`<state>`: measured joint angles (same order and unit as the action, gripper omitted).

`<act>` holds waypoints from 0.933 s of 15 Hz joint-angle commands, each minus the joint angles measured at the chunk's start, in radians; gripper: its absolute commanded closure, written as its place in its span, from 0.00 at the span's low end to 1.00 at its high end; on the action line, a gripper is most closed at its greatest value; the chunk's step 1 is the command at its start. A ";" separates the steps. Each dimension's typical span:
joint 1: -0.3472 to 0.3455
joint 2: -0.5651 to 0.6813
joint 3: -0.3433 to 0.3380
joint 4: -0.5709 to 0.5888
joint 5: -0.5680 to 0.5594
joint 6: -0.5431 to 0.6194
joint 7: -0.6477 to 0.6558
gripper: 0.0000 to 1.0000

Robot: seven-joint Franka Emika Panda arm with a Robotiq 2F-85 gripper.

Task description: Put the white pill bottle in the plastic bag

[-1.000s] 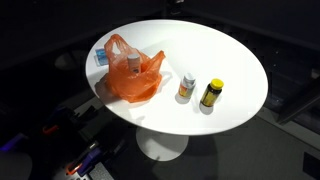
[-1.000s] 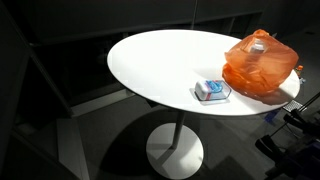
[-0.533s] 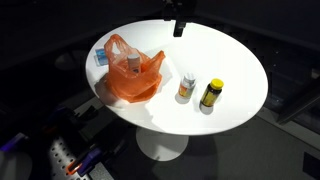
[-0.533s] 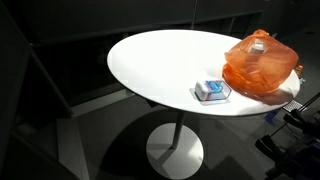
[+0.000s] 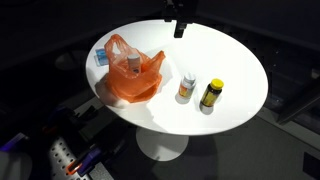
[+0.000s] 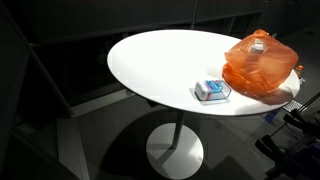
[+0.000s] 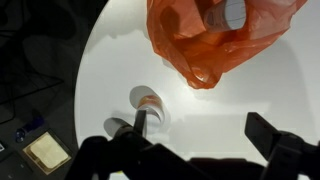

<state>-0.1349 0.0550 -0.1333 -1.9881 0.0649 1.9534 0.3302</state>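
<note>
My gripper will make the orange plastic bag's side (image 5: 149, 75) sag when it lowers the white pill bottle inside, because the bag's rim rises in a thin, crumpled peak.
The white pill bottle (image 5: 187, 86) with an orange label stands upright on the round white table (image 5: 235, 55), right of the orange plastic bag (image 5: 130, 76). In the wrist view the bottle (image 7: 150, 102) is at centre left and the bag (image 7: 215, 40) lies at the top with its mouth open and a white-capped object (image 7: 235, 12) inside. My gripper (image 5: 179, 22) hangs open and empty high above the table, nearly over the bottle; its left finger is beside the bottle in the wrist view (image 7: 205, 135). The bag also shows in an exterior view (image 6: 262, 65).
A dark bottle with a yellow cap (image 5: 211, 94) stands just right of the pill bottle. A small blue and white box (image 5: 101, 57) lies beside the bag, also seen in an exterior view (image 6: 211, 90). The surroundings are dark.
My gripper has come down into the top of the exterior view over the last second. The bottles, bag and box have not moved.
</note>
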 commanded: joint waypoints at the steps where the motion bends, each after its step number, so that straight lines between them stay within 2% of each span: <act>1: -0.011 0.034 -0.020 0.006 -0.004 0.015 0.042 0.00; 14: 0.007 0.251 -0.070 0.011 -0.090 0.270 0.159 0.00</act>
<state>-0.1434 0.2690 -0.1857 -1.9912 0.0070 2.1935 0.4431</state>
